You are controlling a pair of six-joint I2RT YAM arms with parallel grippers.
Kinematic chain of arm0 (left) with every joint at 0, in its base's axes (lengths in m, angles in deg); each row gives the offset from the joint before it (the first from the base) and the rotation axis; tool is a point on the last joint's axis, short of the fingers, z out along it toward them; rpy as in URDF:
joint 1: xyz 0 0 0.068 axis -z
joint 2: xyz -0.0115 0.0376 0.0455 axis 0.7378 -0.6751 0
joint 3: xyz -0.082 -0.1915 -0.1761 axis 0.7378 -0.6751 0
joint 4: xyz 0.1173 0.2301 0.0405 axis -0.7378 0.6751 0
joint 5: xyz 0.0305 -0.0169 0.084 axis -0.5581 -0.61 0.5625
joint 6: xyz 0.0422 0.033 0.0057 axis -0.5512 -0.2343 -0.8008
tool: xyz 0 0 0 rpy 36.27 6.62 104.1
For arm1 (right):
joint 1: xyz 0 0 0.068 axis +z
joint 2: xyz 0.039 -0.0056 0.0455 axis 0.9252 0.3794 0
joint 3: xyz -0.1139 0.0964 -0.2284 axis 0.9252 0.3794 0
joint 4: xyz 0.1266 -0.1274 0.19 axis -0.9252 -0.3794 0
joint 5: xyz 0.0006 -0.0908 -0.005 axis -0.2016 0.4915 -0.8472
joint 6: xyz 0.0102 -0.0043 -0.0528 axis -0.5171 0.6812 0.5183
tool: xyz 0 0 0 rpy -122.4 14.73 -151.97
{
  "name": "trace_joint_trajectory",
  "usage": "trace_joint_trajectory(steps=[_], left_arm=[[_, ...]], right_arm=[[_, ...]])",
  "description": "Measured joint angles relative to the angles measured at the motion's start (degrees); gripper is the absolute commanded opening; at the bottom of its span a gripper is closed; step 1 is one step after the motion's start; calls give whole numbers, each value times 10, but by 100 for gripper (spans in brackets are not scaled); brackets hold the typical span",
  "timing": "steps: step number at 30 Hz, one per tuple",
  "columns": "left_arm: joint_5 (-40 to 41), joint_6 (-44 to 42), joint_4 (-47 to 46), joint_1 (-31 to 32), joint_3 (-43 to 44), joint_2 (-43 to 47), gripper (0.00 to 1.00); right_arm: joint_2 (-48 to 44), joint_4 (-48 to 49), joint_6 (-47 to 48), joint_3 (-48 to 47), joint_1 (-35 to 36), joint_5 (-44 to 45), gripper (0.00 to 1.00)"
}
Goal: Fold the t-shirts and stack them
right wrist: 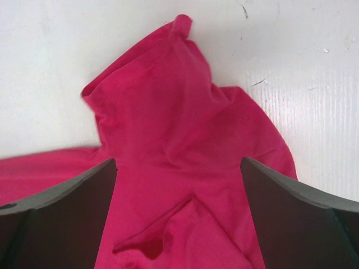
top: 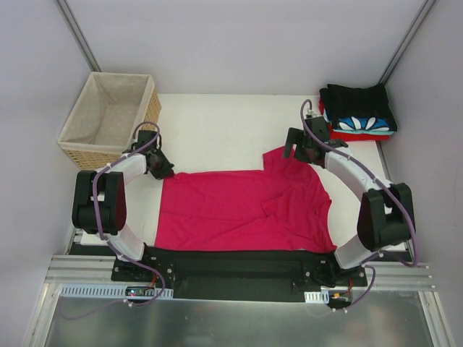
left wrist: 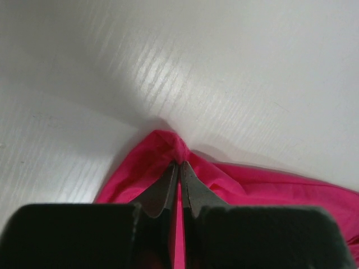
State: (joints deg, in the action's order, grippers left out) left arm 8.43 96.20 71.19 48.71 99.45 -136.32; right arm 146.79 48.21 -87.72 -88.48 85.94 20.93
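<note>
The pink sleeve's far tip (right wrist: 180, 26) is lined up with my right gripper's open fingers, so I should keep going toward that tip until the fingers close on it.
A crimson-pink t-shirt (top: 242, 210) lies spread across the white table, one sleeve (top: 278, 160) sticking out toward the far side. My left gripper (top: 165, 170) sits at the shirt's far left corner, shut on a pinch of the pink cloth (left wrist: 174, 147). My right gripper (top: 295, 154) hangs over the sleeve (right wrist: 162, 106) with its jaws wide open, cloth below them and nothing held. A stack of folded t-shirts (top: 359, 112), black on top, then blue-white patterned, then red, rests at the far right corner.
A wicker basket (top: 110, 119) with beige lining stands on the table's far left corner. White table surface (top: 217, 130) stretches beyond the shirt. The black base rail (top: 239, 264) runs along the near edge.
</note>
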Motion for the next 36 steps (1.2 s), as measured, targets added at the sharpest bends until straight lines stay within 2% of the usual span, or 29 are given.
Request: trace_joint_trajectory(steps=[10, 14, 17, 21, 26, 35, 36], left_arm=[[3, 32, 13, 38, -11, 8, 0], [5, 39, 14, 45, -12, 10, 0], [5, 41, 14, 45, -13, 10, 0], [6, 42, 14, 48, -13, 10, 0], [7, 42, 14, 49, -13, 10, 0], [9, 47, 17, 49, -9, 8, 0], [10, 48, 18, 49, -8, 7, 0]], right_arm=[[170, 43, -21, -68, -75, -88, 99], [210, 56, -25, -111, -86, -113, 96], [230, 63, -26, -146, -87, -124, 92], [251, 70, -27, -189, -87, -135, 80], [268, 73, -29, -204, -89, -135, 76], [296, 67, -33, -198, -98, -131, 75], [298, 68, -34, -198, -99, -131, 73]])
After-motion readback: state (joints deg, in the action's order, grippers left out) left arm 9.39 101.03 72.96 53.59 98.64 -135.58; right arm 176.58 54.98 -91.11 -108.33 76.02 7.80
